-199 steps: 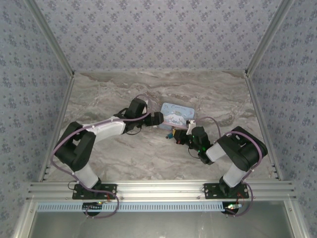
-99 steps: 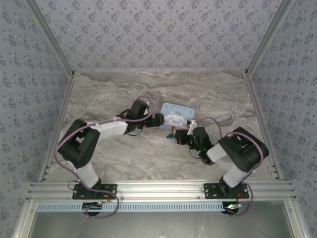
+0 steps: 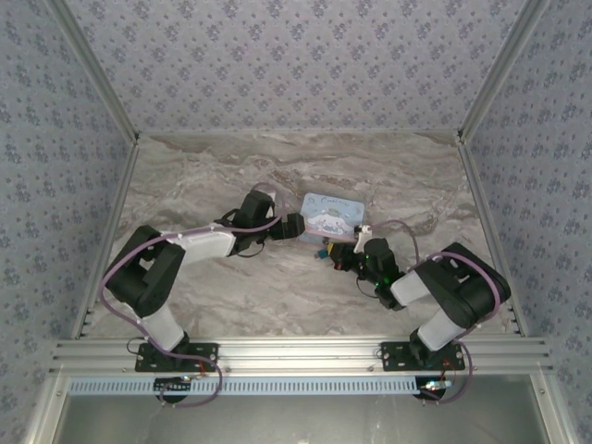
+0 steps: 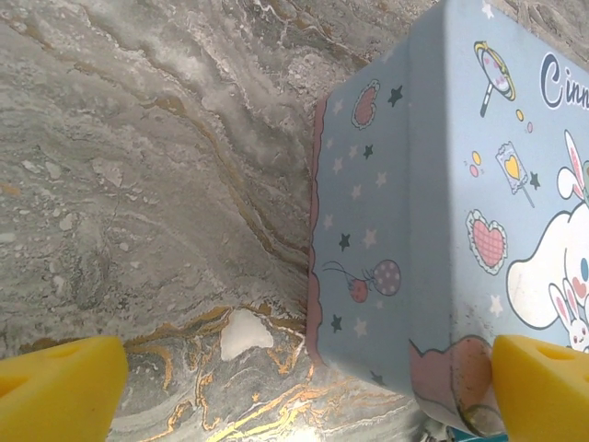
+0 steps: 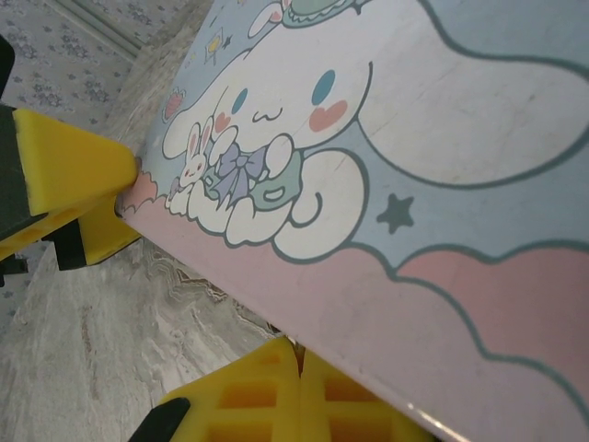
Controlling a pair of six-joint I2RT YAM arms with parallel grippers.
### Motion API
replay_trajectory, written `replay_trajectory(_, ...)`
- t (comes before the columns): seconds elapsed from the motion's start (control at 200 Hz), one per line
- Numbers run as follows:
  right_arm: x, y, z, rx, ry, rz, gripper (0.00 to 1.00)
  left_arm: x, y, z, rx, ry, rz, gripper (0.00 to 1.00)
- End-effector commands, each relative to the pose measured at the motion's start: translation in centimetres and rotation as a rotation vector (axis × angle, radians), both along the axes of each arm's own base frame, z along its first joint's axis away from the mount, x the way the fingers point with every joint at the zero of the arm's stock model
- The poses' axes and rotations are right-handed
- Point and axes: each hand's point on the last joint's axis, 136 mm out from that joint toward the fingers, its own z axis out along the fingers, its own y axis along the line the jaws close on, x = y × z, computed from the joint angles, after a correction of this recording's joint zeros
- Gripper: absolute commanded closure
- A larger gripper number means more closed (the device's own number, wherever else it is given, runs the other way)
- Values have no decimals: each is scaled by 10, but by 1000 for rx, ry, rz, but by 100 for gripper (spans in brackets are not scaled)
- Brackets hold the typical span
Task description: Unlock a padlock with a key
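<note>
The padlock (image 3: 323, 252) my right gripper pulls sits against the loose tin, so my left gripper should brace the tin's side (image 4: 366, 244) until the padlock comes clear.
The small teal padlock (image 3: 323, 248) is held at my right gripper's fingertips, just in front of the light-blue cartoon tin (image 3: 331, 215). My right gripper (image 3: 344, 258) is right beside the padlock, below the tin's front edge. Its yellow fingers (image 5: 267, 391) are pressed together, and a thin dark sliver, the key (image 5: 297, 350), is pinched at their tips under the tin's rim (image 5: 386, 304). My left gripper (image 3: 298, 226) stands open at the tin's front-left corner, which sits between its yellow pads (image 4: 60, 387) without a firm grip.
The tin (image 4: 433, 212) takes up the right half of the left wrist view, with bare marble (image 4: 138, 184) to its left. The left gripper's yellow finger (image 5: 64, 166) touches the tin's corner. Patterned walls enclose the table (image 3: 203, 176) on three sides.
The right arm has shifted slightly right and its gripper has edged right with it. The left gripper has crept a little toward the front left. Both jaws stand as before.
</note>
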Motion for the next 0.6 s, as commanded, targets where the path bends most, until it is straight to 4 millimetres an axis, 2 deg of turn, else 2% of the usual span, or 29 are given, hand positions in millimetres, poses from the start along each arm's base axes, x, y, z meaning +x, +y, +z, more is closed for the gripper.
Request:
replay_trajectory(0.0, -3, -19, -8, -49, 30, -58, 100, -21, 38, -43, 164, 110, 63, 1)
replay_trajectory(0.19, -7, -30, -3, -75, 36, -90, 100, -21, 38, -46, 166, 117, 67, 1)
replay_trajectory(0.6, -16, -50, -11, -82, 112, -158, 100, -19, 29, -39, 114, 106, 57, 1)
